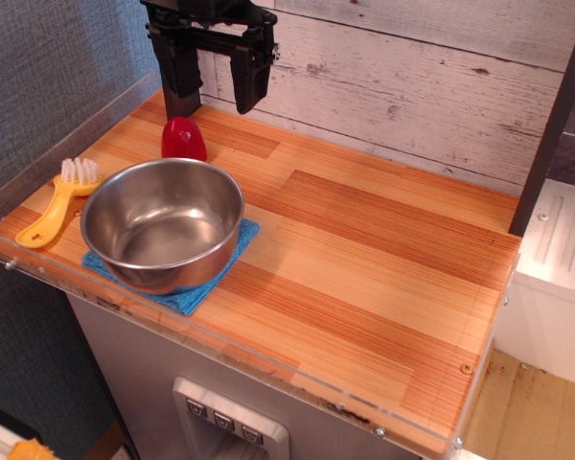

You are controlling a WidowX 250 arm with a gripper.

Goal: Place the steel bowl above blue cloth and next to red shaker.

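Note:
I expect the cloth to stay behind, smooth and square, when I lift the steel bowl, because the blue cloth's corners lie flat around the bowl.
The steel bowl is shiny, round and empty, and sits on the blue cloth at the front left of the wooden counter. Only the cloth's front and right edges show from under it. The red shaker stands just behind the bowl, close to its far rim. My gripper hangs above the back left of the counter, above and slightly right of the shaker. Its two black fingers are spread apart and hold nothing.
A yellow brush with white bristles lies left of the bowl near the counter's left edge. A clear acrylic lip runs along the front and left edges. A whitewashed plank wall stands behind. A dark post rises at the right.

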